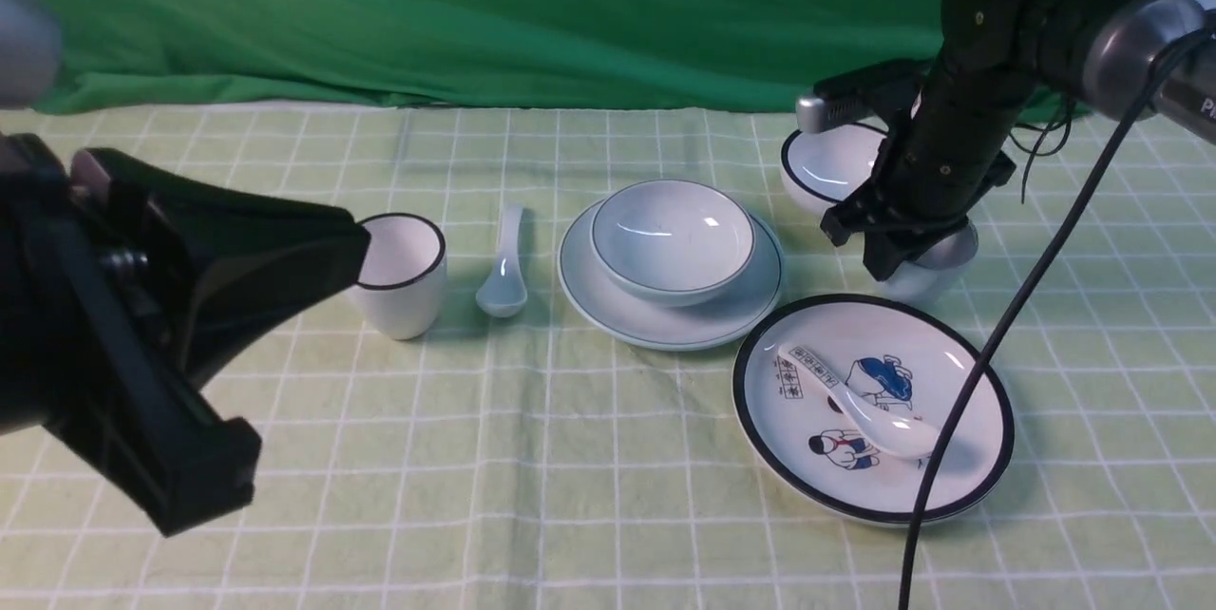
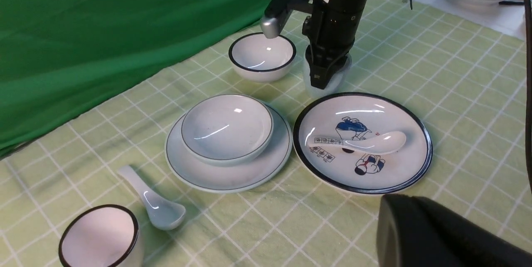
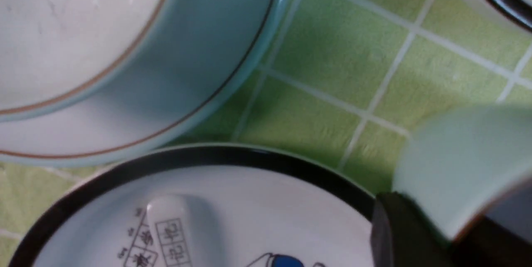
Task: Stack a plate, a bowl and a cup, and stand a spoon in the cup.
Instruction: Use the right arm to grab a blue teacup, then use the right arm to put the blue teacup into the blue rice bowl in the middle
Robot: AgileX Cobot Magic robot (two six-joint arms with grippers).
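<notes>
The plain spoon has a long handle, so I expect it to rest against the plain cup's rim with its handle sticking out when the robot lowers it in.
The pale bowl sits in the pale plate at the table's middle; both also show in the left wrist view, bowl and plate. The plain spoon lies flat on the cloth to their left. The plain cup stands on the cloth right of the plate, between the two black-rimmed dishes. My right gripper points down onto it, shut on its wall, with one finger against the cup. My left gripper is shut and empty at the near left.
A black-rimmed cup stands left of the spoon. A black-rimmed bowl stands behind the right gripper. A black-rimmed cartoon plate at the front right holds a printed spoon. A green backdrop closes the far edge.
</notes>
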